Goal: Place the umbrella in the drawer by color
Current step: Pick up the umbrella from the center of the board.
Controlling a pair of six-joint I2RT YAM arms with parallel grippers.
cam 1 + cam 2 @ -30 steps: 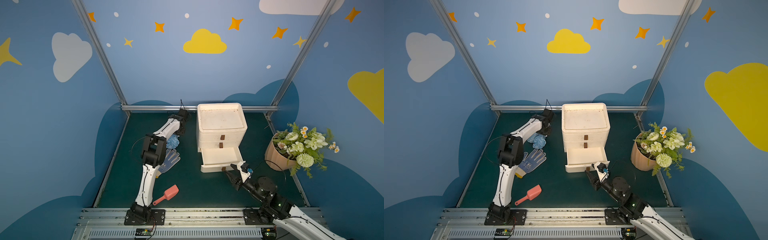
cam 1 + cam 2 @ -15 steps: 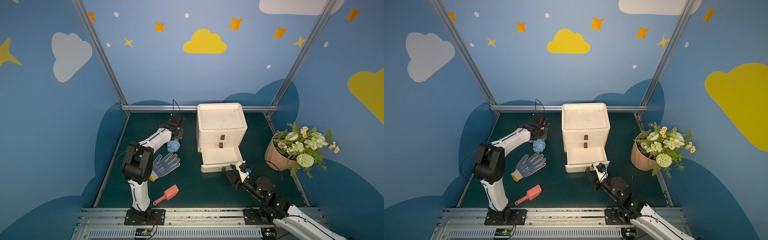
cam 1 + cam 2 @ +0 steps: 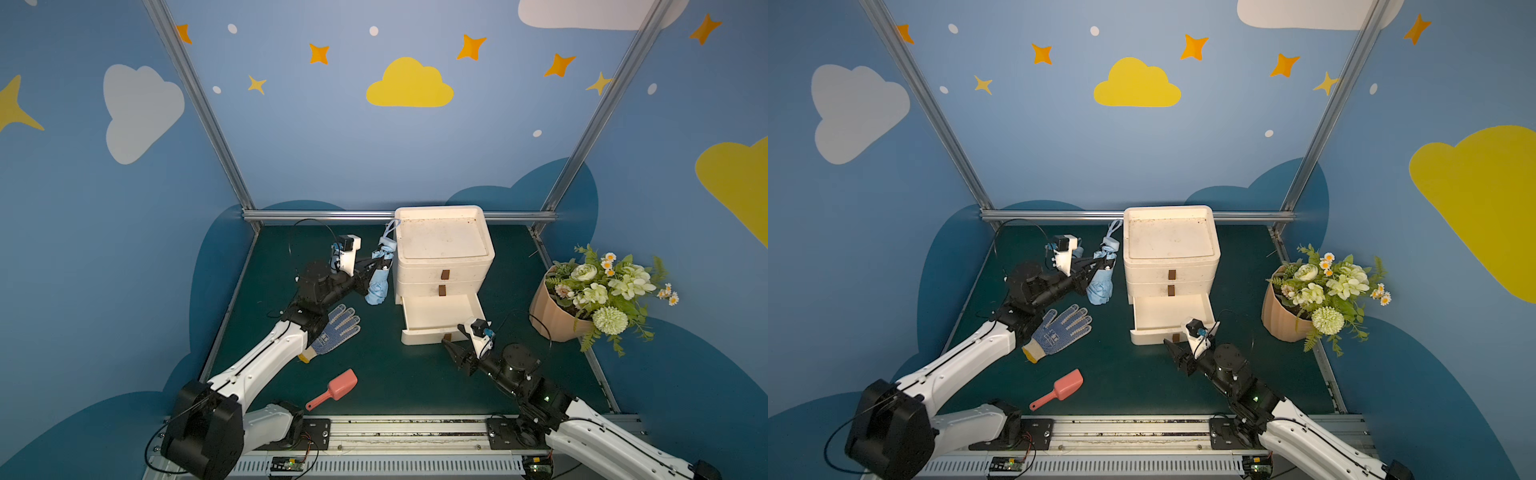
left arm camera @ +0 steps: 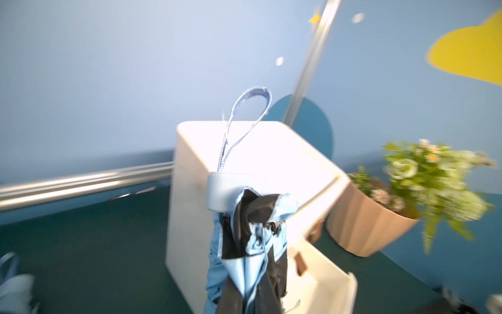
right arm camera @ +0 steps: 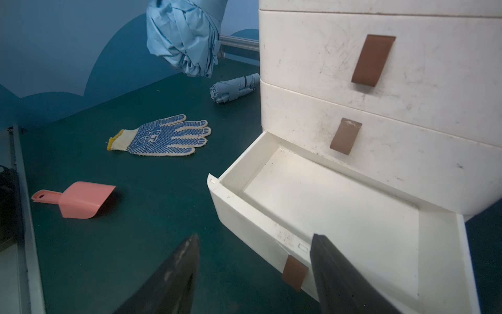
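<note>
Next, I take the umbrella over with my right gripper and lay it flat in the bottom drawer (image 3: 440, 312), since the light-blue umbrella hangs upright (image 3: 378, 285) in my left gripper beside the cabinet.
A folded light-blue umbrella (image 3: 377, 281) (image 3: 1100, 283) hangs upright in the air just left of the white drawer cabinet (image 3: 441, 239), with my left gripper (image 3: 380, 261) (image 3: 1107, 262) shut on its upper part. In the left wrist view the umbrella (image 4: 248, 244) with its wrist strap fills the middle, and the jaws show at the bottom, pinching the fabric. The bottom drawer (image 3: 424, 336) (image 5: 271, 225) is pulled out and empty. My right gripper (image 3: 451, 345) (image 5: 254, 239) stands open at the drawer's front, one finger on each side of the brown handle (image 5: 294, 273) without touching it.
A second blue folded umbrella (image 5: 235, 87) lies on the mat beside the cabinet. A blue-dotted glove (image 3: 334, 330) and a pink scoop (image 3: 334, 389) lie front left. A flower pot (image 3: 557, 309) stands at the right. The upper two drawers are shut.
My left arm has swung round and lifted the umbrella off the mat, up and right toward the cabinet. The right gripper's jaws have opened wider at the drawer handle.
</note>
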